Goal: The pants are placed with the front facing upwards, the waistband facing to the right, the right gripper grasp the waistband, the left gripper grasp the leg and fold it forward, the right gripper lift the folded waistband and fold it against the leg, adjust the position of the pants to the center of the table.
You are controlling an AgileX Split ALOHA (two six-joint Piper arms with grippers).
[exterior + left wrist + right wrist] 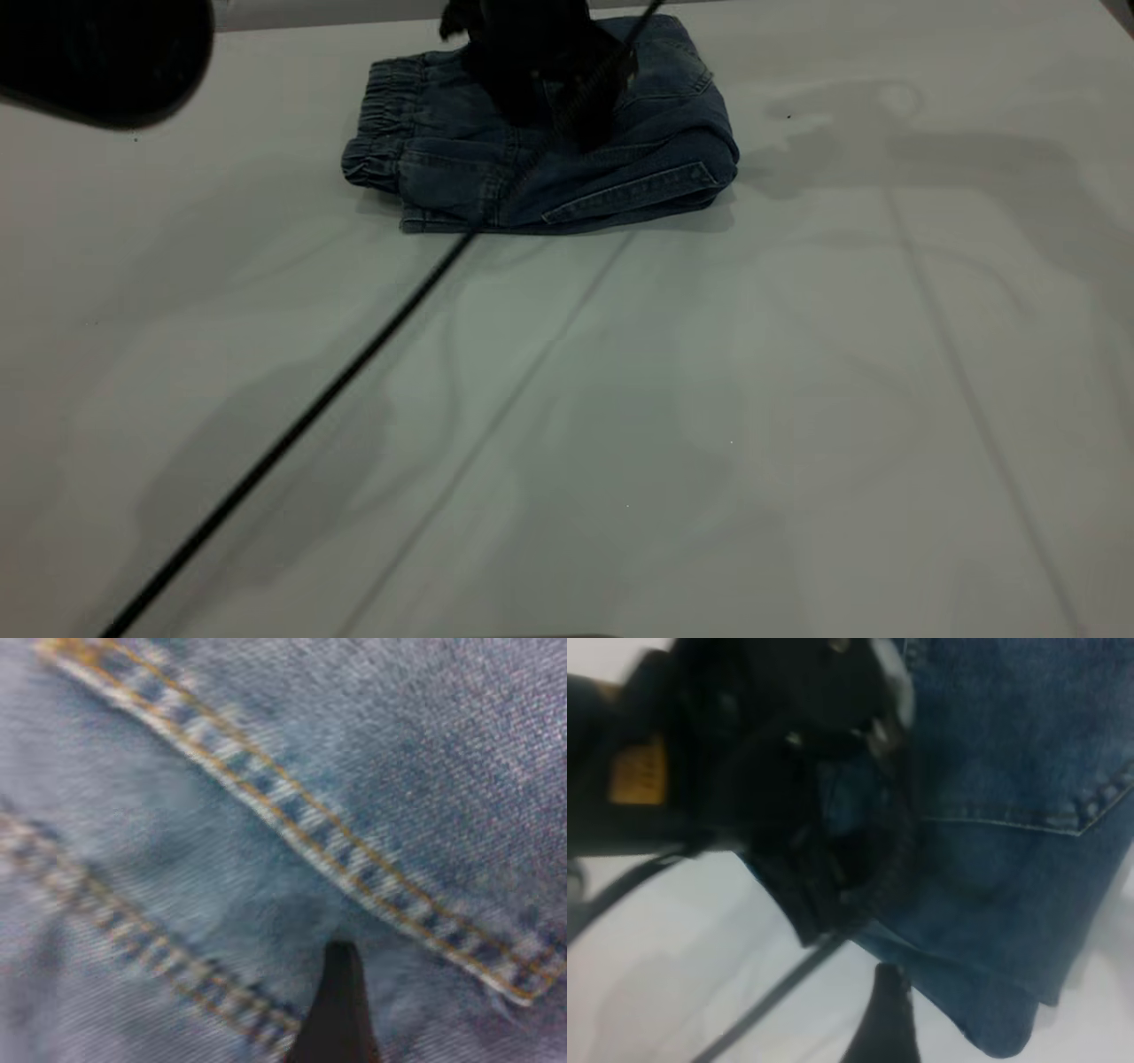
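Observation:
The folded pants' far side [661,26] reaches the far edge of the table. Next, my left gripper presses on the denim and pulls the pants back toward the table's center [579,319].
The pants [461,168] lie folded into a compact blue denim bundle at the far middle of the table [709,399]. The ruched waistband [379,115] shows at the bundle's left end. My left gripper [549,97] is down on top of the bundle, and its wrist view is filled with close denim [266,771] and tan stitching. In the right wrist view, the right gripper [884,1019] sits just off the edge of the pants [1010,815] over the table. That view also shows the left gripper's black body [788,771] resting on the cloth.
A thin black cable [310,416] runs diagonally from the near left up to the left gripper. A large blurred black shape [97,53] fills the top left corner. The tabletop stretches wide on the near side and to the right of the pants.

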